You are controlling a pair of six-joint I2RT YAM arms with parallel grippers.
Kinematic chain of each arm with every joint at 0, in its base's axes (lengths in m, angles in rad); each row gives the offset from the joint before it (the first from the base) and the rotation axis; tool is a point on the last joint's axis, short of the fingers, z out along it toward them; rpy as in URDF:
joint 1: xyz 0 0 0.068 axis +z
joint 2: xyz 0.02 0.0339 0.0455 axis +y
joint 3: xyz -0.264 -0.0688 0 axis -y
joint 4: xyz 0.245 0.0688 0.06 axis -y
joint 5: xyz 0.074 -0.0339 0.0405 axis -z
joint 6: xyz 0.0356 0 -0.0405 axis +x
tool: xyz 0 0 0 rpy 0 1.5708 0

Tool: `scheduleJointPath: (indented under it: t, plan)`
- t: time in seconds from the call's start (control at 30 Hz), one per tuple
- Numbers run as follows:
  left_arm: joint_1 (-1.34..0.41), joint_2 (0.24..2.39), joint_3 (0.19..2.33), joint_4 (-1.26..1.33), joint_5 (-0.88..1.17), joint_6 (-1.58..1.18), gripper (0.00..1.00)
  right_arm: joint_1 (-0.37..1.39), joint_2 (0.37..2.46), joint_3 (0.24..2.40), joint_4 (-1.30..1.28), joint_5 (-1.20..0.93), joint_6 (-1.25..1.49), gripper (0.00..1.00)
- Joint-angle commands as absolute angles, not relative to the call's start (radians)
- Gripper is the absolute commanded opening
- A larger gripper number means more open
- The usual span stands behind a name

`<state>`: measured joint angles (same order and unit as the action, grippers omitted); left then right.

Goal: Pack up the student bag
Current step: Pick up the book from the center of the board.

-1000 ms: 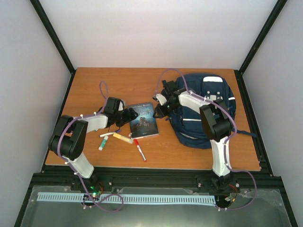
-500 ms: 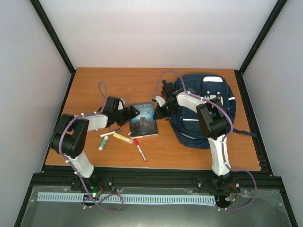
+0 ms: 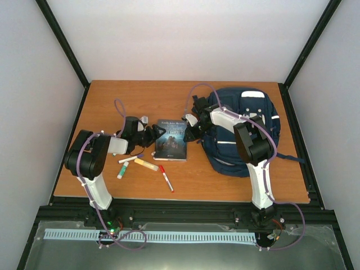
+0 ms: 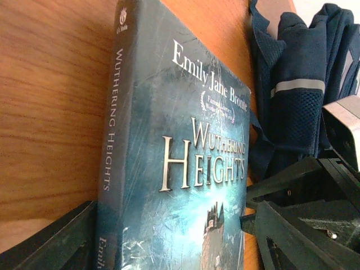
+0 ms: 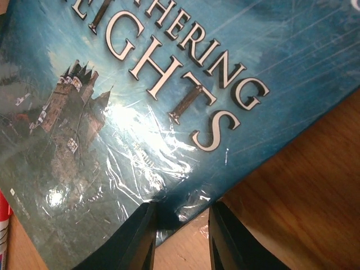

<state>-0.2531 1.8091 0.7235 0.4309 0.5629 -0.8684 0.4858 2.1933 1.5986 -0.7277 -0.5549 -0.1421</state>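
Next, I lift the book by its spine with my left gripper, because my right gripper is only resting at the book's opposite edge (image 3: pixel 185 143) and has no grip on it. My right gripper can then take the book's top corner (image 3: pixel 183 121).
The student bag (image 3: pixel 250 121) lies at the table's right, navy with white patches, and its mesh side shows in the left wrist view (image 4: pixel 292 95). Left of it lies a blue book, "Wuthering Heights" (image 3: pixel 171 143). My left gripper (image 3: pixel 154 135) is at the book's (image 4: pixel 180 140) left edge, by the spine, jaws wide. One fingertip (image 4: pixel 67 236) is at the spine, the other (image 4: pixel 264 225) over the cover near it. My right gripper (image 3: pixel 189 130) is only resting at the book's (image 5: pixel 169 73) right edge, with its narrow jaws (image 5: pixel 183 216) still apart and no grip on the book.
Loose on the table in front of the book lie a red pen (image 3: pixel 166 178), a yellow highlighter (image 3: pixel 145 164) and two white markers (image 3: pixel 122 170) (image 3: pixel 128 160). The bag's dark strap (image 3: pixel 292 158) trails to the right.
My left arm has pushed its gripper right onto the book, opening wider and then closing in. The book has turned a little straighter. The right jaws have narrowed at its edge without gripping it.
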Motion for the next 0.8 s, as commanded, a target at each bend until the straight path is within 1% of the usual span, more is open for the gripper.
scheduleJointPath:
  t: [0.0,0.3,0.4,0.5,0.77]
  plan:
    - [-0.299,1.777,0.724,0.414,0.805,-0.917,0.75,0.515,2.297,1.566,-0.732,-0.429,-0.162,0.26]
    - [-0.299,1.617,0.752,0.214,0.794,-0.885,0.67,0.515,2.269,1.561,-0.726,-0.446,-0.164,0.31]
    - [-0.299,1.606,0.753,0.183,0.792,-0.89,0.65,0.515,2.263,1.56,-0.726,-0.447,-0.166,0.32]
    - [-0.299,1.61,0.753,0.181,0.791,-0.902,0.6,0.515,2.259,1.559,-0.727,-0.452,-0.167,0.32]
    - [-0.299,1.6,0.763,0.161,0.781,-0.935,0.5,0.515,2.259,1.558,-0.729,-0.453,-0.169,0.34]
